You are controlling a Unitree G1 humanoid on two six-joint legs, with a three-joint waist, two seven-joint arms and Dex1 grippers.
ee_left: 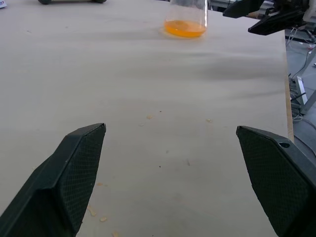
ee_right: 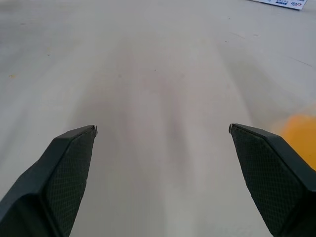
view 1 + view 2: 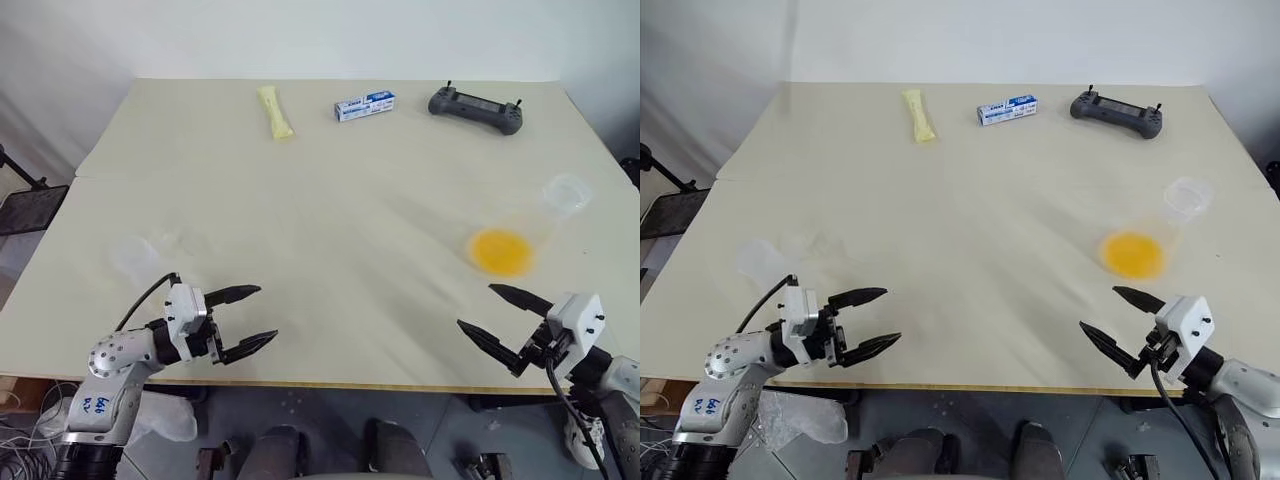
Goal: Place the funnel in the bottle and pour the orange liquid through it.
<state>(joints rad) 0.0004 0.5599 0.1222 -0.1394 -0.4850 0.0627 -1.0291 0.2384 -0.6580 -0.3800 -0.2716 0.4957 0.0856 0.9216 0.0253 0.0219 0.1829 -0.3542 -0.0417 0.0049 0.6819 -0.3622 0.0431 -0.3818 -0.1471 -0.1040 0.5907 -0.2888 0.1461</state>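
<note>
I see only the table's pale colour through the faint rounded shape [image 3: 137, 250], so I expect the bottle [image 3: 135, 258] to turn out to be empty when I carry it.
The orange liquid [image 3: 500, 251] lies as a shallow pool in a clear straight-sided cup [image 3: 567, 192] at the table's right side; it also shows as orange liquid [image 1: 184, 28] in the left wrist view. A faint clear rounded shape at the left looks like the bottle [image 3: 135, 256]. A smaller faint clear shape beside it may be the funnel [image 3: 170, 241]; I cannot tell them apart for sure. My left gripper [image 3: 268, 312] hovers open and empty near the front edge, right of those shapes. My right gripper [image 3: 474, 305] is open and empty, in front of the cup.
At the far side of the table [image 3: 330, 200] lie a pale yellow packet [image 3: 277, 112], a blue and white box [image 3: 364, 106] and a dark handheld controller [image 3: 476, 106]. The table's front edge runs just below both grippers.
</note>
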